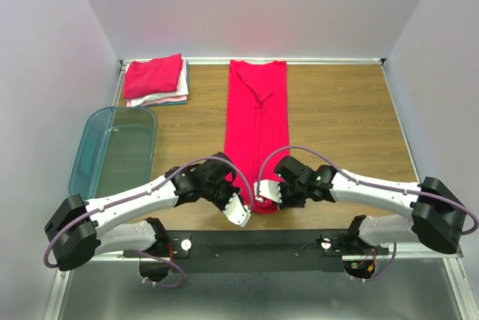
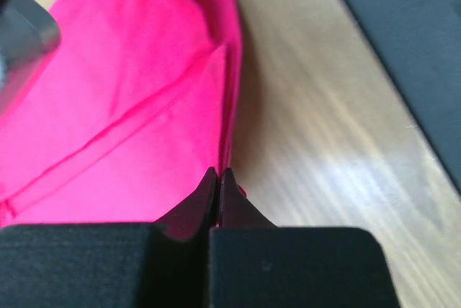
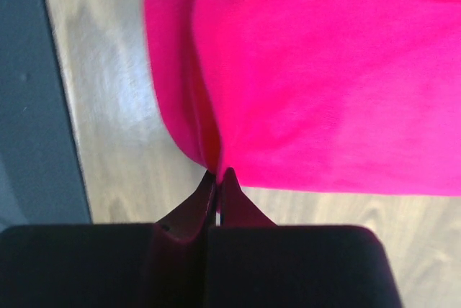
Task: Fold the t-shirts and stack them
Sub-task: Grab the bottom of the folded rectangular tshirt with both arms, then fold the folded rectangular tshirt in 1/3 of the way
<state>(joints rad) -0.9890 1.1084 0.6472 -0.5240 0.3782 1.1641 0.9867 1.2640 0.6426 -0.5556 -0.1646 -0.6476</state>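
Observation:
I keep my right gripper moving toward the t-shirt's collar end (image 1: pixel 260 81) and will release well short of it, as both grippers pinch the t-shirt's near corners (image 3: pixel 225 155) and it lies straight.
A bright red-pink t-shirt (image 1: pixel 257 122) lies folded into a long narrow strip down the middle of the table, collar end far. My left gripper (image 1: pixel 241 211) is shut on its near left corner (image 2: pixel 225 151). My right gripper (image 1: pixel 263 191) is shut on its near right corner (image 3: pixel 209 146). Both wrist views show the jaws pinched on the cloth edge just above the wood. A stack of folded t-shirts (image 1: pixel 156 79), red-pink on top with white and pale teal below, sits at the far left corner.
A translucent teal plastic bin (image 1: pixel 114 149) stands at the left side of the table. The black base rail (image 1: pixel 254 245) runs along the near edge. White walls enclose the table on three sides.

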